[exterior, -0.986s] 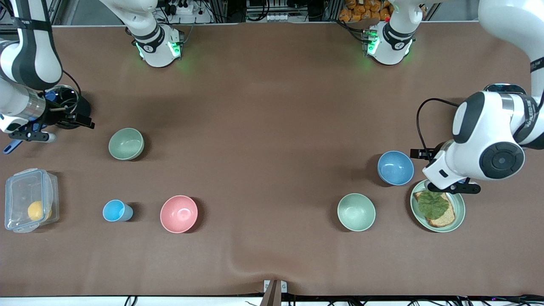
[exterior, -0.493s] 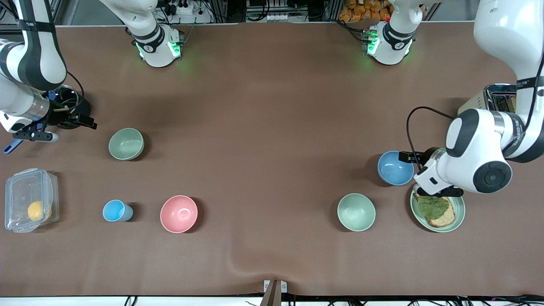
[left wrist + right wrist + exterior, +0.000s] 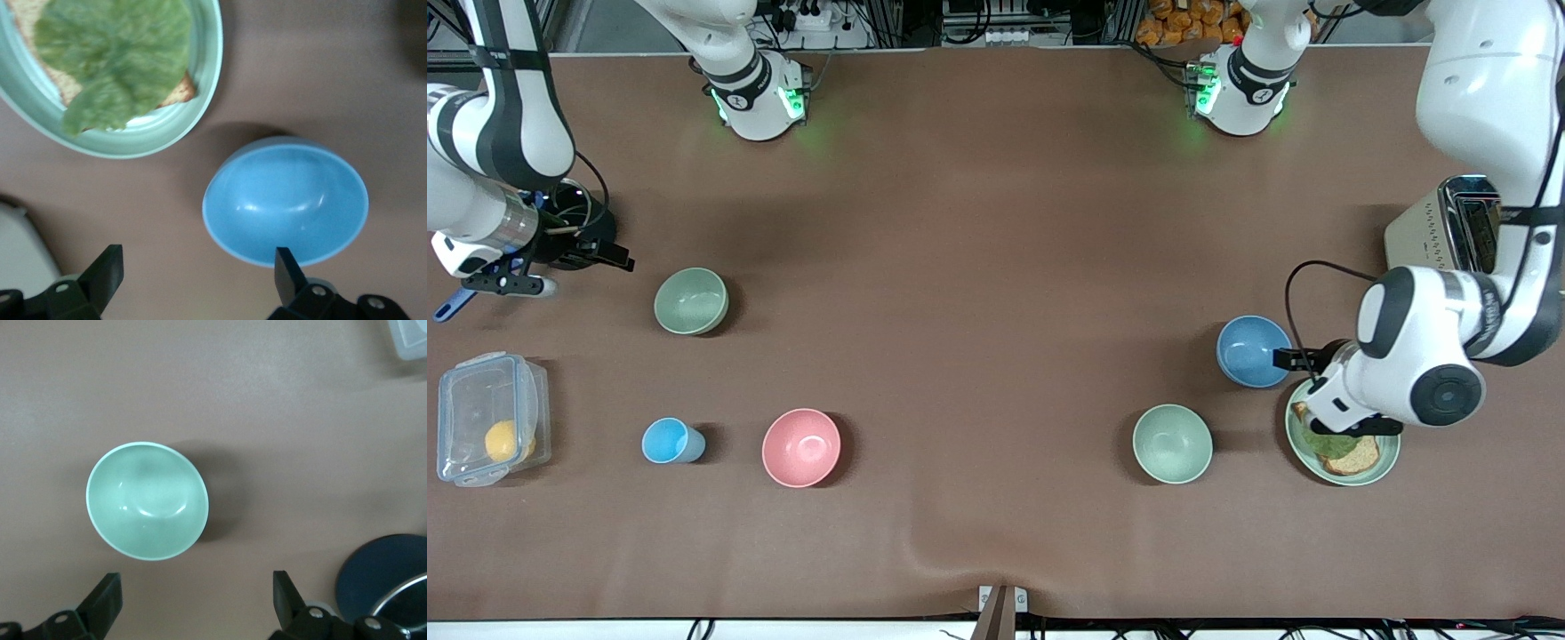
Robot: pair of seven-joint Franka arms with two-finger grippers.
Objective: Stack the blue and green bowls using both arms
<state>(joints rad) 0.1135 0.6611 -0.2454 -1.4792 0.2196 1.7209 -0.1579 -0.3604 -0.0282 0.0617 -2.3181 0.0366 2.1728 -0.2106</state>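
The blue bowl (image 3: pixel 1254 351) seems almost as wide as the empty green bowl (image 3: pixel 692 300). The blue bowl will sit inside the green bowl with its own rim sticking up when I lower it.
The blue bowl (image 3: pixel 1254 351) stands upright toward the left arm's end of the table, beside the green plate. In the left wrist view the blue bowl (image 3: pixel 285 201) lies just ahead of my left gripper (image 3: pixel 198 272), which is open and empty, one fingertip (image 3: pixel 287 265) overlapping its rim. In the front view my left gripper (image 3: pixel 1350 427) hangs above the plate's edge next to that bowl. The green bowl (image 3: pixel 691 300) sits toward the right arm's end. My right gripper (image 3: pixel 498 284) hovers open and empty beside it; the green bowl (image 3: pixel 147 500) lies ahead of the right gripper (image 3: pixel 193 597).
A mint bowl (image 3: pixel 1172 443) and a green plate (image 3: pixel 1389 449) with bread and lettuce sit near the blue bowl. A toaster (image 3: pixel 1449 222) stands under the left arm. A pink bowl (image 3: pixel 801 447), light-blue cup (image 3: pixel 671 441), clear lidded box (image 3: pixel 489 431) and dark round pot (image 3: pixel 574 218) surround the right gripper's area.
The left arm's hand has swung lower over the plate and closer to the blue bowl, uncovering the toaster. The right arm has shifted only slightly. Both grippers stay open.
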